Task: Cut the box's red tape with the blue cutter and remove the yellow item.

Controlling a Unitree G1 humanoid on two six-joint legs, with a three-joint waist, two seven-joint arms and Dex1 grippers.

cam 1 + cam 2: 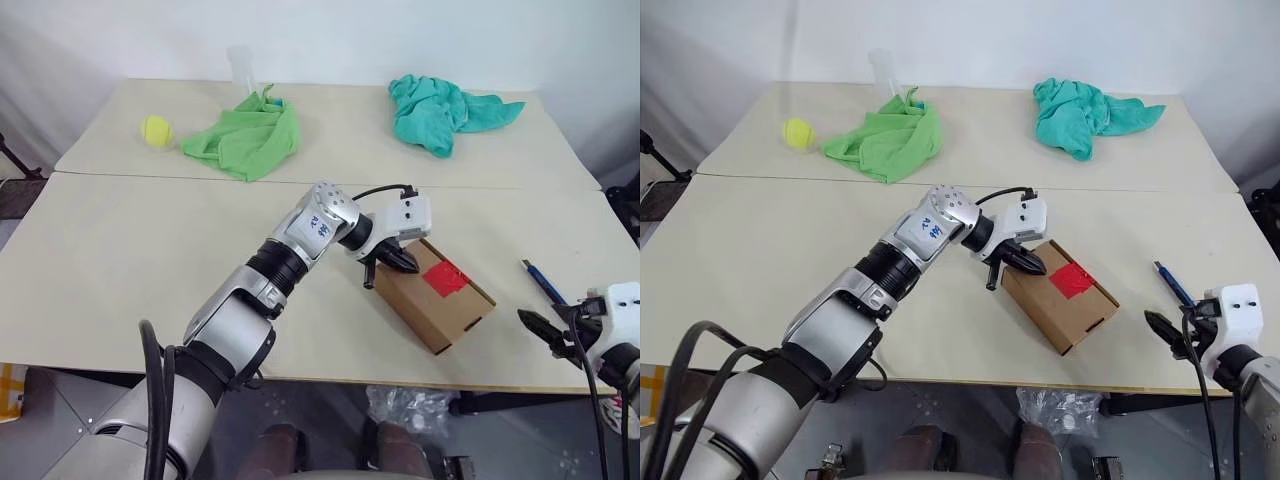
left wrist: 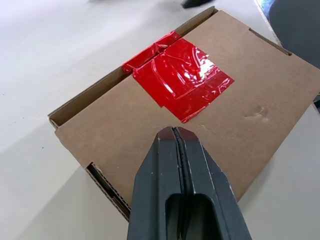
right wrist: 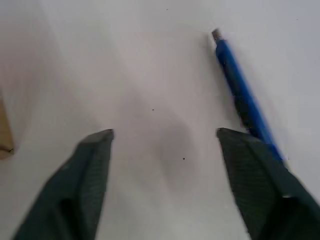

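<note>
The box [image 1: 430, 297] lies at a slant to my right gripper. Next, my left gripper leaves the box's lid and pushes the box's long side [image 1: 388, 292] to turn the box straight before opening it.
The brown box [image 1: 418, 306] lies slanted on the table's near right part, flaps closed, with the red tape [image 1: 446, 277] across its lid seam. My left gripper [image 1: 405, 262] is shut and empty. Its tips sit at the box's top just short of the red tape [image 2: 180, 77]; I cannot tell whether they touch. The blue cutter [image 1: 543, 281] lies flat on the table to the right of the box. My right gripper [image 1: 548, 335] hovers open at the front right edge, just in front of the cutter [image 3: 240, 92], nothing between its fingers. The yellow item is hidden.
A tennis ball [image 1: 156, 130] and a green cloth [image 1: 250, 138] lie at the far left, with a clear cup [image 1: 241, 68] behind the cloth. A teal cloth [image 1: 445, 112] lies at the far right. The table's front edge [image 1: 330, 377] runs close below the box.
</note>
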